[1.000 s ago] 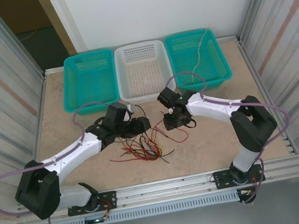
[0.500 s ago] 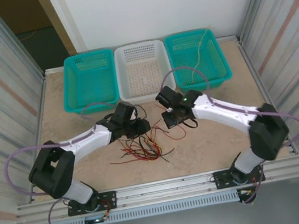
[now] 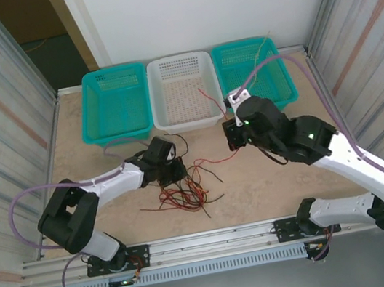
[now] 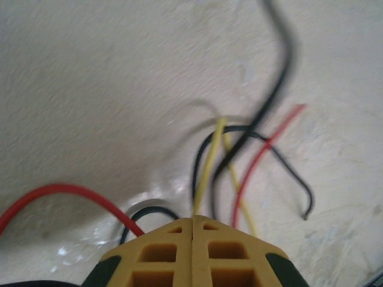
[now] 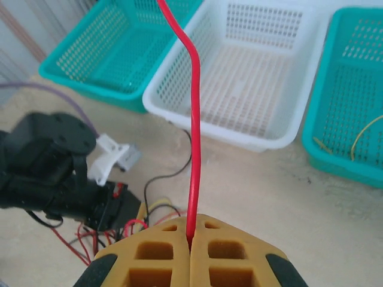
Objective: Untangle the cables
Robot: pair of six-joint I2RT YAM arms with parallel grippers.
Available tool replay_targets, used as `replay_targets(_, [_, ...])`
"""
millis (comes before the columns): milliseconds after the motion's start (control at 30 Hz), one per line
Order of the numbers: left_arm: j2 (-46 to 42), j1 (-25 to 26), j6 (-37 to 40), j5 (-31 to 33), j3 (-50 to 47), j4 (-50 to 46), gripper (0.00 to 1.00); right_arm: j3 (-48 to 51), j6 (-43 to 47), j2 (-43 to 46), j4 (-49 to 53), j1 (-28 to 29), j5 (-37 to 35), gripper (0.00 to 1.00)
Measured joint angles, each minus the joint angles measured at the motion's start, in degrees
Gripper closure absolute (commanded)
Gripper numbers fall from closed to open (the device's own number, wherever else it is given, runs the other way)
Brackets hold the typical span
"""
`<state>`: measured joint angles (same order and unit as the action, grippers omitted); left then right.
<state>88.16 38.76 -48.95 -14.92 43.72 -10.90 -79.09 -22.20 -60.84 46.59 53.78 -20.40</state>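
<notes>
The red cable from the robot's right gripper still runs into the tangle point(image 3: 195, 174), so next the left gripper leaves the pile and grabs the red cable's slack part point(image 3: 212, 160) near it.
The cables point(image 3: 183, 189) lie in a loose red, black and yellow tangle on the table in front of my left arm. My left gripper point(image 3: 177, 172) is low at the pile's far edge. Its yellow fingers point(image 4: 161, 251) are shut, and a yellow cable point(image 4: 207, 170) runs straight into the seam between the tips. My right gripper point(image 3: 229, 121) hangs raised to the right of the pile, shut on a red cable point(image 5: 194, 143). That red cable point(image 3: 212, 102) rises from the tips toward the white basket point(image 3: 161, 93).
Three baskets line the far edge: teal point(image 3: 95, 108), white, and teal point(image 3: 286, 87) on the right, which holds a thin yellowish cable point(image 3: 258, 64). Metal walls close in on both sides. My left arm's wrist point(image 5: 54, 173) sits below the raised right gripper.
Both grippers have closed. My right arm has lifted up and to the right, drawing a red cable out of the tangle. My left gripper has sunk slightly onto the pile.
</notes>
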Motion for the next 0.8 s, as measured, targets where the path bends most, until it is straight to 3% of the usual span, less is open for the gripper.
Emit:
replay_targets(167, [-1.14, -0.09, 0.02, 0.20, -1.55, -0.74, 1.00, -0.74, 1.18, 4.31, -1.77, 0.00, -1.73, 0.99])
replay_targets(333, [-8.28, -2.14, 0.33, -0.22, -1.66, -1.36, 0.57, -2.75, 1.84, 5.42, -2.69, 0.00, -3.89, 0.98])
replay_targets(500, [-21.88, -2.47, 2.16, -2.38, -1.62, 0.92, 0.28, -3.72, 1.86, 5.38, -2.93, -0.02, -3.87, 0.97])
replay_targets(600, [-27.82, -0.09, 4.55, -3.82, -0.59, 2.89, 0.24, -4.17, 1.86, 5.35, -3.10, -0.07, -3.43, 0.97])
replay_targets(800, [-28.22, 1.40, 6.64, -7.96, 0.90, 8.66, 0.32, -4.44, 1.70, 5.33, -4.81, -0.07, -1.84, 0.97])
